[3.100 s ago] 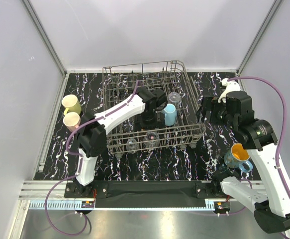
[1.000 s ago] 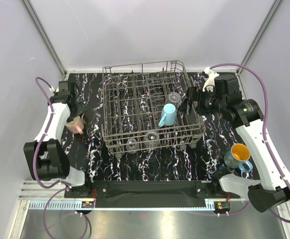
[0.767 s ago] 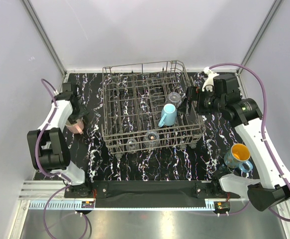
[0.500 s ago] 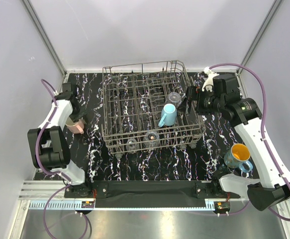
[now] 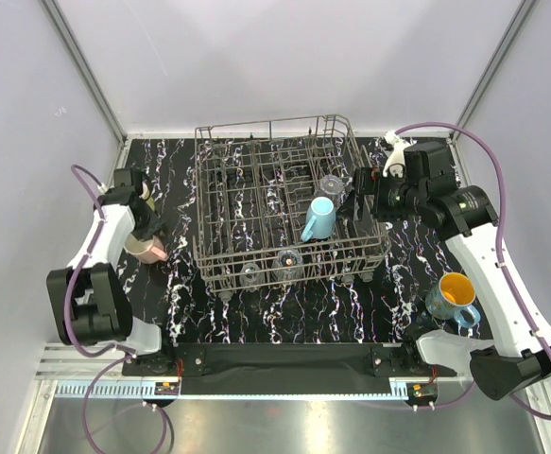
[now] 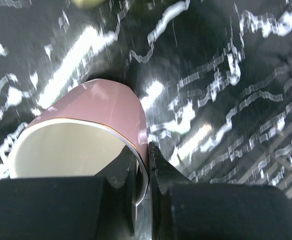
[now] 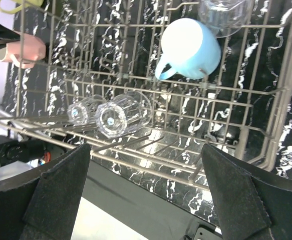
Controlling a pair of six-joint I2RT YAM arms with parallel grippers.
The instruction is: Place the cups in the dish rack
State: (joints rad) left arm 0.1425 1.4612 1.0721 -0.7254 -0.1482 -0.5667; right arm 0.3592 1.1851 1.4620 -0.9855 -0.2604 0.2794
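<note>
I can see the pink mug held by its rim (image 6: 129,142) in my left gripper, its handle free, so my right gripper should continue toward that handle (image 5: 162,253) and close there.
My left gripper (image 5: 143,231) is shut on the rim wall of the pink mug (image 5: 146,249) at the table's left side, left of the dish rack (image 5: 273,124). In the left wrist view one finger is inside the pink mug (image 6: 100,107) and one outside, the gripper (image 6: 143,160) pinching its wall. A sliver of the yellow mug (image 5: 146,193) shows behind that arm. A light blue mug (image 5: 319,218) and three clear glasses (image 5: 287,257) lie in the rack. My right gripper (image 5: 364,202) hangs open over the rack's right edge, holding nothing. The teal mug with the orange inside (image 5: 453,297) stands at the right.
The right wrist view looks down through the rack's wires at the light blue mug (image 7: 193,45) and three clear glasses (image 7: 118,115), with the pink mug (image 7: 25,50) at the far left. White walls enclose the black marbled table (image 5: 294,312).
My left gripper has shut on the pink mug's rim and shifted slightly toward the near edge with it. The right arm has stayed put with its jaws wide.
</note>
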